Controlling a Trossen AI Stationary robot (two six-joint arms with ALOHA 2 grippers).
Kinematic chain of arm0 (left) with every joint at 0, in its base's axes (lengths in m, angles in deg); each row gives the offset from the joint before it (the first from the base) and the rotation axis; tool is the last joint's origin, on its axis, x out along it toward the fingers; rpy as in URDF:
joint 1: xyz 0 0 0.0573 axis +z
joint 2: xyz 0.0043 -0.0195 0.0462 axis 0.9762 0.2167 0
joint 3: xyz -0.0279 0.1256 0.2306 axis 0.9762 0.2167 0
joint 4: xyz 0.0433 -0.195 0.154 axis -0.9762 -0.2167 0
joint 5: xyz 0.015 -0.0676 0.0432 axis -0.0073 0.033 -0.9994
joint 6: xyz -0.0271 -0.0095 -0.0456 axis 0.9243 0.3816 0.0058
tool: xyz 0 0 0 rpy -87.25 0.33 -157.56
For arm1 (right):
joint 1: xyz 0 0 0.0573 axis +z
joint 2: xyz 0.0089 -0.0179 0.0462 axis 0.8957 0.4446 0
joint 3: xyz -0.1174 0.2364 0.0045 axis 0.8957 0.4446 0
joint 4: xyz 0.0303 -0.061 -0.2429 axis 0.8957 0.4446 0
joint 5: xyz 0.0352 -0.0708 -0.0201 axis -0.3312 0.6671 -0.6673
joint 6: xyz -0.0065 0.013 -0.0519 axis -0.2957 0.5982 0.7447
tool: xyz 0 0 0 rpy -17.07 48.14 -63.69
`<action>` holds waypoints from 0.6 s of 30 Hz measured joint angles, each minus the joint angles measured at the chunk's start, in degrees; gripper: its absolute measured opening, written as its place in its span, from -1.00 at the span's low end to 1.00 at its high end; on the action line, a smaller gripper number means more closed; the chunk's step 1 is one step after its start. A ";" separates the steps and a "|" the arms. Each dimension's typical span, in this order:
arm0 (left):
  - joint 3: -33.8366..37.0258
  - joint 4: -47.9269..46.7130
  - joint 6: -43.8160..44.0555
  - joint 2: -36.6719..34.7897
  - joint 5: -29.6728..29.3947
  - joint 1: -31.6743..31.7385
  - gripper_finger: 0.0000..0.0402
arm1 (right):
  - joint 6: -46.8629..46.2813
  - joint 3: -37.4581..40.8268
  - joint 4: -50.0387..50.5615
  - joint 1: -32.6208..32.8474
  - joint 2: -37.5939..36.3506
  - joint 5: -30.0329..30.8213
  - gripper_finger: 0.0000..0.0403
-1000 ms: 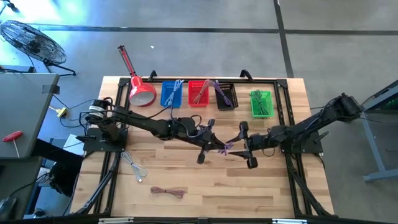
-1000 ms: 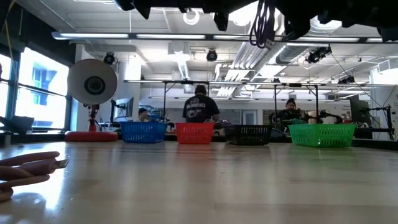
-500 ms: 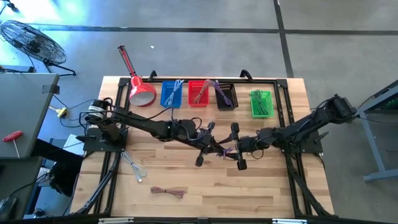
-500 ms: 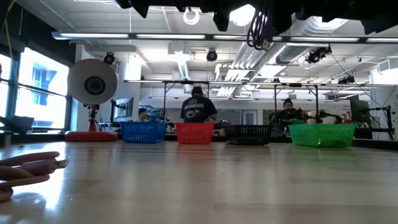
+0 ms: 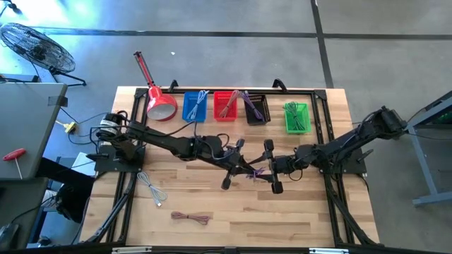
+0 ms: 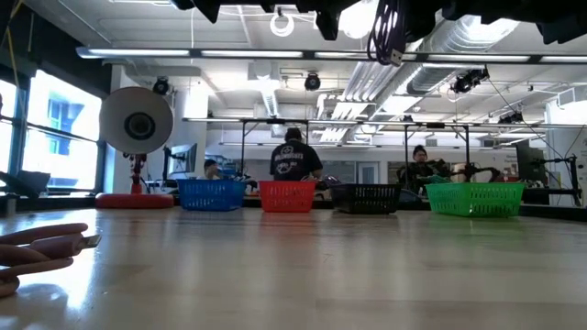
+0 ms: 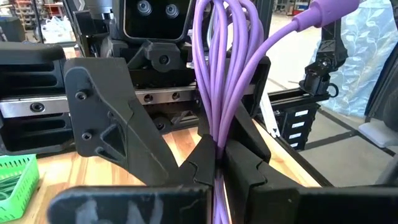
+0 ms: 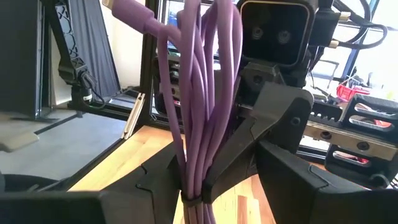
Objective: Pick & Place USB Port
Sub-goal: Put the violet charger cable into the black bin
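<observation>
The purple USB cable (image 8: 202, 99) is in my left gripper, and the black basket (image 5: 257, 110) is closer to my right arm. So my right gripper should take over the cable and bring it to the basket.
A coiled purple USB cable (image 5: 254, 171) is held up over the middle of the table by my left gripper (image 5: 246, 169), which is shut on it. In the left wrist view the bundle (image 7: 224, 68) rises between the fingers, a purple plug (image 7: 323, 9) at its top. My right gripper (image 5: 263, 168) faces it from the table's right. It is open, one finger (image 8: 56, 208) on either side of the bundle (image 8: 202, 81), touching nothing. The low view shows only the loops' lower end (image 6: 390, 37). My left gripper pinches the purple bundle's gathered strands (image 7: 216, 152) between its two fingers (image 7: 249, 171), several strands at once. The fingers come level from the table's left and lie across the bundle. The bundle stands upright through the hold, lifted clear of the table.
Blue (image 5: 195, 106), red (image 5: 225, 106), black (image 5: 256, 108) and green (image 5: 297, 117) baskets line the far edge, beside a red lamp (image 5: 159, 104). A white cable (image 5: 152, 189) and a brown cable (image 5: 191, 217) lie near left. People stand in the room beyond.
My right gripper has moved toward the table's left, closing in on my left gripper and the purple bundle, and stays open. The bundle stays held up in place.
</observation>
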 joint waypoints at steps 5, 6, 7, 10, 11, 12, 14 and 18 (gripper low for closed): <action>0.00 -0.06 0.01 0.00 -0.11 0.02 -0.97 | 0.24 0.00 -0.61 0.02 -0.46 -0.16 -0.06; 0.04 -0.34 0.01 -0.02 -0.12 0.02 -0.97 | 0.43 0.00 -1.11 0.04 -0.75 -0.31 -0.06; 0.15 -1.07 0.12 0.00 -0.94 0.02 -0.97 | 0.64 -0.33 -1.83 0.10 -1.25 -1.68 -0.06; 0.52 -2.80 0.21 0.63 -2.38 0.49 -0.97 | 0.75 -1.69 -2.10 0.37 -2.73 -5.52 -0.06; 0.52 -2.90 0.19 0.59 -2.63 0.50 -0.97 | 0.82 -2.05 -1.76 0.27 -2.82 -6.73 -0.06; 0.52 -2.88 0.21 0.47 -2.79 0.48 -0.97 | 0.79 -2.45 -1.60 0.24 -2.92 -8.17 -0.06; 0.52 -2.62 0.21 0.44 -2.77 0.32 -0.97 | 0.56 -2.81 -0.98 0.21 -3.14 -9.25 -0.06; 0.44 -2.89 0.18 0.39 -2.30 0.22 -0.97 | 0.61 -2.97 0.71 0.25 -3.15 -7.62 -0.06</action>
